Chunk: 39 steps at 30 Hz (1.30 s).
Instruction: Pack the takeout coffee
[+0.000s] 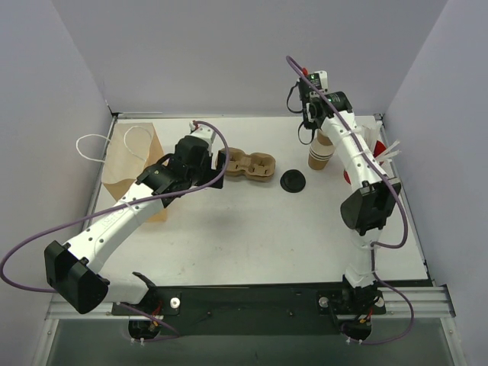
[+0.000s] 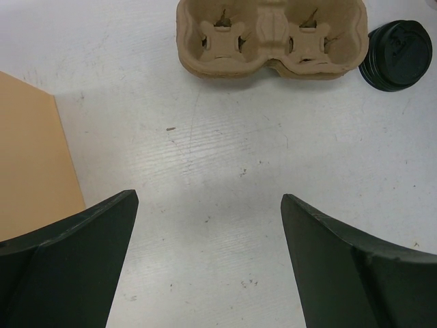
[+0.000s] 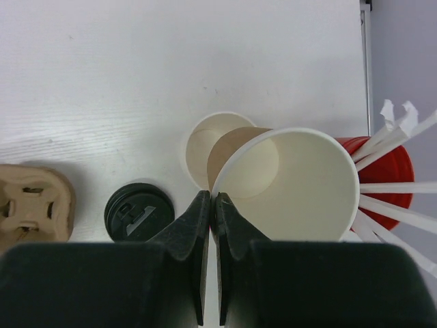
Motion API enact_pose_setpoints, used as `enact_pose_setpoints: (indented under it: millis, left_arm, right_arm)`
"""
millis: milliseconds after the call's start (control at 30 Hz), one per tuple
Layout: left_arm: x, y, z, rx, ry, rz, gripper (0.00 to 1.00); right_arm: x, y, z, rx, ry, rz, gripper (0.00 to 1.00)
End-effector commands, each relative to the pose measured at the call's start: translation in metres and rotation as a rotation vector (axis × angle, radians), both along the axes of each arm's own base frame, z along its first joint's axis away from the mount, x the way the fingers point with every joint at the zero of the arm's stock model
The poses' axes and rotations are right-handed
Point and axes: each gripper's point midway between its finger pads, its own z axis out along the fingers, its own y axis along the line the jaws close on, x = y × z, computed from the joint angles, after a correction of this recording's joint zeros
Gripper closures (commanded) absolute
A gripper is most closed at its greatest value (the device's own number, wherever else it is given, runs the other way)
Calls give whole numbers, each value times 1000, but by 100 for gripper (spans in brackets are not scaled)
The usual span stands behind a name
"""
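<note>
The kraft cup [image 3: 290, 184] hangs by its rim, opening upward, so my right gripper keeps bringing it to the clear space before the carrier [image 1: 260, 207] until it stands there.
My right gripper [image 3: 214, 198] is shut on the near rim of a tan kraft takeout coffee cup [image 3: 300, 184], empty and white inside, held tilted just above another cup [image 3: 203, 147] of the same kind. From above, these cups [image 1: 320, 151] stand at the back right under the right gripper [image 1: 314, 128]. The brown pulp carrier [image 1: 250, 165] lies in the middle of the table with both slots empty. My left gripper [image 2: 208, 198] hangs open over bare table just short of the carrier [image 2: 273, 37], with nothing between its fingers.
A black lid [image 1: 293, 181] lies right of the carrier. A red cup with white straws [image 3: 399, 184] stands beside the kraft cups by the right edge. A brown paper bag [image 1: 130, 164] with white handles lies at the left, partly under my left arm.
</note>
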Motion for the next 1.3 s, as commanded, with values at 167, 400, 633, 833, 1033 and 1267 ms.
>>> enact_pose_setpoints:
  millis: [167,400,633,833,1033,1267]
  left_arm:
    - [10,14,36,-56,-65,88,3]
    - [0,28,37,-67,-57,140,3]
    - [-9,38,30,-80,-52,179,3]
    - [-15,42,28,-88,-49,189,3]
    - [-16,47,32,-86,-61,196,3]
    - [-15,49,34,-95,-71,203,2]
  right_arm:
    - [-76,66,49,148,-19,119,100]
    - [-151,138,-25,214,120,214,100]
    - [-177,190,-86,258,171,271,100]
    - [-178,213,-108,260,201,285,100]
    - [-180,218,-125,211,218,288,100]
    - [-181,220,-133,145,194,291,97]
